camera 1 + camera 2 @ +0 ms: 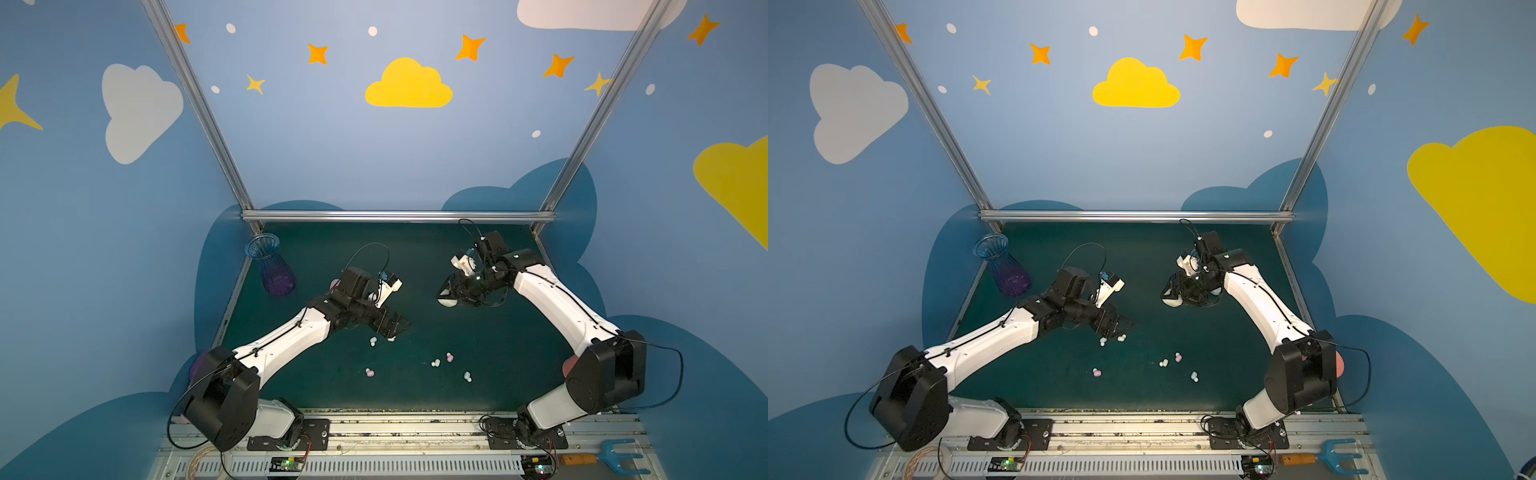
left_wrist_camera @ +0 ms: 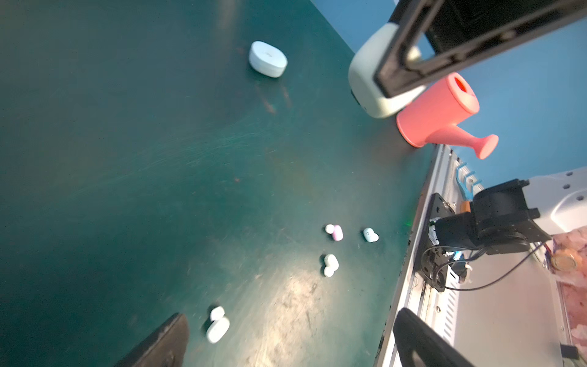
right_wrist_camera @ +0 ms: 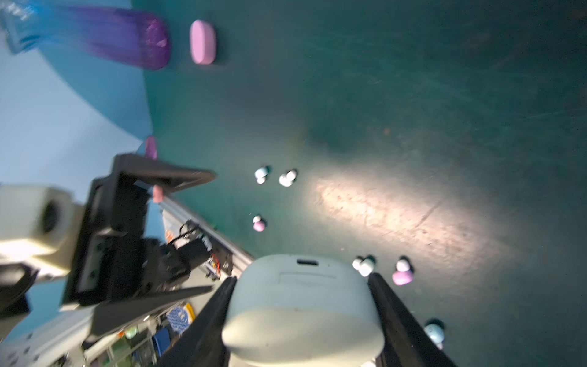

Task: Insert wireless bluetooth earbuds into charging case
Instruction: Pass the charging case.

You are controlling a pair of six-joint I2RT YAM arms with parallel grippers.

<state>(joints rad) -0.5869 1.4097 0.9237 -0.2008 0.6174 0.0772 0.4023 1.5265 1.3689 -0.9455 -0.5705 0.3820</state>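
Observation:
The cream-white case's middle (image 3: 302,299) is clear of my right gripper's fingers, so my open left gripper should keep going toward that case (image 1: 447,301) and close on its sides.
Several tiny pastel earbuds lie scattered on the green table: a pale blue one (image 1: 373,341) and a white one (image 1: 391,338) just below my left gripper (image 1: 397,329), which hangs open over them with nothing between its fingers. In the left wrist view that white earbud (image 2: 218,324) lies beside one finger. Nearer the front lie pink (image 1: 369,372), white (image 1: 435,363), pink (image 1: 449,356) and pale blue (image 1: 467,376) earbuds. My right gripper (image 3: 301,279) is shut on a closed cream-white charging case (image 3: 301,305), held above the table (image 1: 448,301).
A pale blue case (image 2: 267,59) and a pink case (image 3: 203,42) lie closed on the table. A blue-purple vase (image 1: 272,270) stands at the back left corner. A pink watering can (image 2: 441,114) stands at the right edge. A blue rake (image 1: 619,457) lies on the front rail.

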